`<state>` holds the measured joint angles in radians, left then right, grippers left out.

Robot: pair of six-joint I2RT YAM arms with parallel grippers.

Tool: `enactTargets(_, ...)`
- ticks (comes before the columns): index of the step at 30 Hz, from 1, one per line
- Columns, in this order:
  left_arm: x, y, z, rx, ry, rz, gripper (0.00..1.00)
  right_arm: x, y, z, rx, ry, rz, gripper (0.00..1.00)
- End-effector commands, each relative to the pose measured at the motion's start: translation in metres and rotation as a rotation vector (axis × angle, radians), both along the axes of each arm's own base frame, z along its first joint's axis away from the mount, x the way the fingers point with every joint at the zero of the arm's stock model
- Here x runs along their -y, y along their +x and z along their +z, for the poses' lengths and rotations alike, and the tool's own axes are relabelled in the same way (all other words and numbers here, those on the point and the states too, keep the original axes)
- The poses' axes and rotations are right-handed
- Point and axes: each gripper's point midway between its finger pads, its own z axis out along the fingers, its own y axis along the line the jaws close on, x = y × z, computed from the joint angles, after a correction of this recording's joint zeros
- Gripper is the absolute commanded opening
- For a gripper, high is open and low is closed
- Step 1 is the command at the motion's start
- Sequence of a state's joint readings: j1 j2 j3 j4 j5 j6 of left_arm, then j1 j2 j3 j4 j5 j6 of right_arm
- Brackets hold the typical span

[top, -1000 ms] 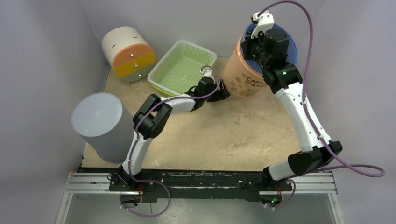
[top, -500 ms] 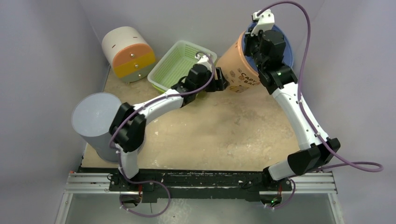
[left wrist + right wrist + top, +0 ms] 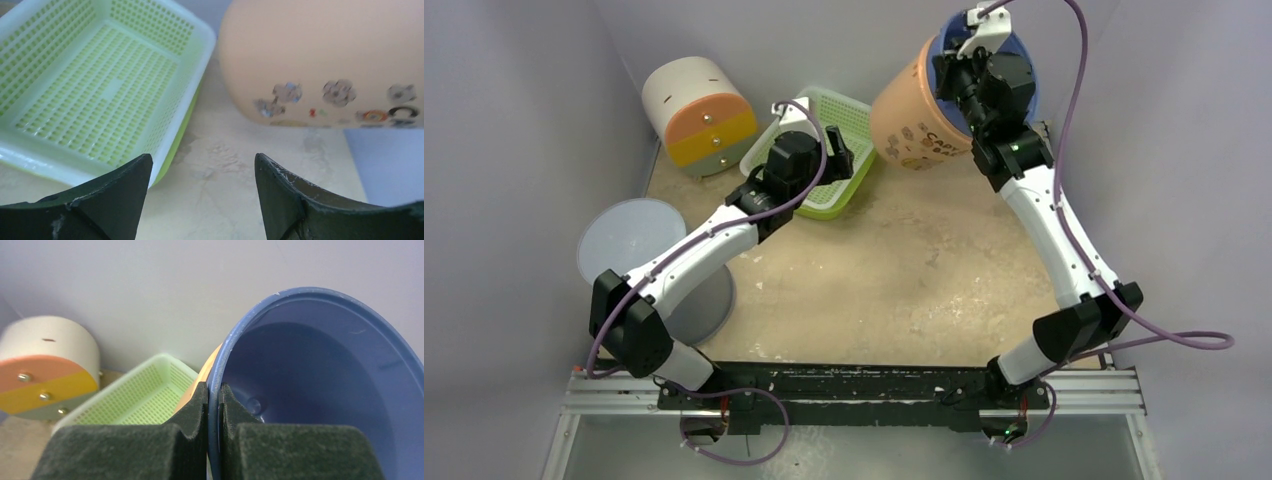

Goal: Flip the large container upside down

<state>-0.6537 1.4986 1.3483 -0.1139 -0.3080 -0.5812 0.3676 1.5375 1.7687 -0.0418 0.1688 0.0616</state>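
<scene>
I should pull the blue container [image 3: 949, 110] in my right gripper clear of the peach-orange tub [image 3: 912, 115] before I turn the container over, because the tub wraps around it.
The large container [image 3: 914, 110] is a peach-orange tub with small printed figures and a blue bin inside. It hangs tilted in the air at the back right, mouth toward the wall. My right gripper [image 3: 952, 68] is shut on the rim of the blue bin nested in the tub [image 3: 216, 390], one finger outside, one inside. In the left wrist view its peach wall [image 3: 320, 60] fills the upper right, off the table. My left gripper [image 3: 836, 148] is open and empty, hovering over the near right corner of the green basket, apart from the container; it also shows in its own view [image 3: 202, 172].
A green mesh basket [image 3: 799, 175] sits at the back centre. A white drum with orange and yellow face [image 3: 697, 112] lies at the back left. A grey cylinder [image 3: 629, 245] stands at the left edge. Walls close in on three sides.
The right gripper has lifted and tipped the container further, up and to the left. The left gripper has drawn back from the container to the left, over the basket.
</scene>
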Motion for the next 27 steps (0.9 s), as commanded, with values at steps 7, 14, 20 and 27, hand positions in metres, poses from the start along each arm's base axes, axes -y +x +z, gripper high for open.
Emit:
enactTargets(7, -0.053, -0.02, 0.026, 0.053, 0.088, 0.149, 0.72, -0.052, -0.02, 0.154, 0.514, 0.251, 0.283, 0.0)
enactTargets(14, -0.071, -0.029, 0.023, 0.059, 0.111, 0.195, 0.72, -0.102, -0.002, 0.133, 0.509, 0.301, 0.43, 0.0)
enactTargets(20, -0.077, -0.03, 0.018, 0.058, 0.132, 0.214, 0.72, -0.125, 0.015, 0.087, 0.443, 0.314, 0.465, 0.0)
enactTargets(27, -0.063, -0.018, 0.001, 0.044, 0.136, 0.195, 0.72, -0.12, 0.004, 0.069, 0.423, 0.297, 0.454, 0.0)
